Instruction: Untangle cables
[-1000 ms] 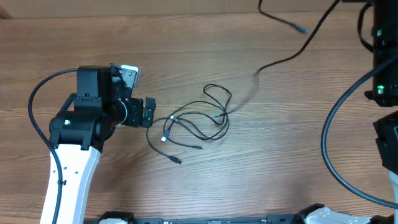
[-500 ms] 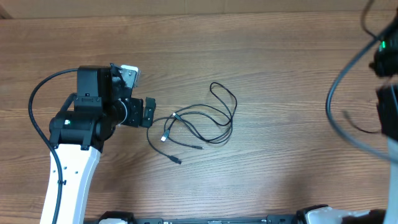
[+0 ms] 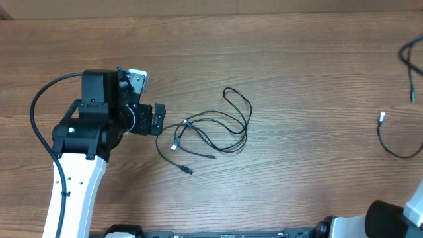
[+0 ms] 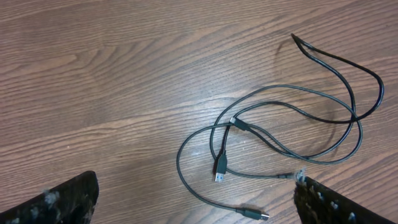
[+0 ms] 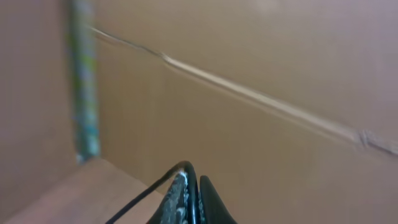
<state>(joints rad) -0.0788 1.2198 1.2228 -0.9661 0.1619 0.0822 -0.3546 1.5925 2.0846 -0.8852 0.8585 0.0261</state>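
My right gripper should keep going with its single black cable (image 3: pixel 411 65), which hangs clear of the heap of cables, to the open wood (image 3: pixel 404 135) far from the heap and let go of the cable there.
A loose bunch of thin black cables (image 3: pixel 187 123) lies on the wooden table near its middle, with small plugs at the ends; the left wrist view shows the same cables (image 4: pixel 239 123) spread in loops. My left gripper (image 3: pixel 158 119) stands open just left of the bunch, its fingers apart well above the table (image 4: pixel 196 205). My right gripper (image 5: pixel 198 186) is shut on a single thin black cable (image 5: pixel 143 196), lifted and facing a brown wall. That cable (image 3: pixel 382 119) hangs at the far right edge in the overhead view, away from the bunch.
The left arm (image 3: pixel 86 132) and its thick black wiring (image 3: pixel 36 112) take up the left of the table. A white part of the right arm (image 3: pixel 413 215) shows at the bottom right corner. A brown wall stands behind the table.
The right arm has swung out of the overhead view, carrying one cable from the back right to the far right edge. The bunch shifted slightly then settled. The left arm stayed still.
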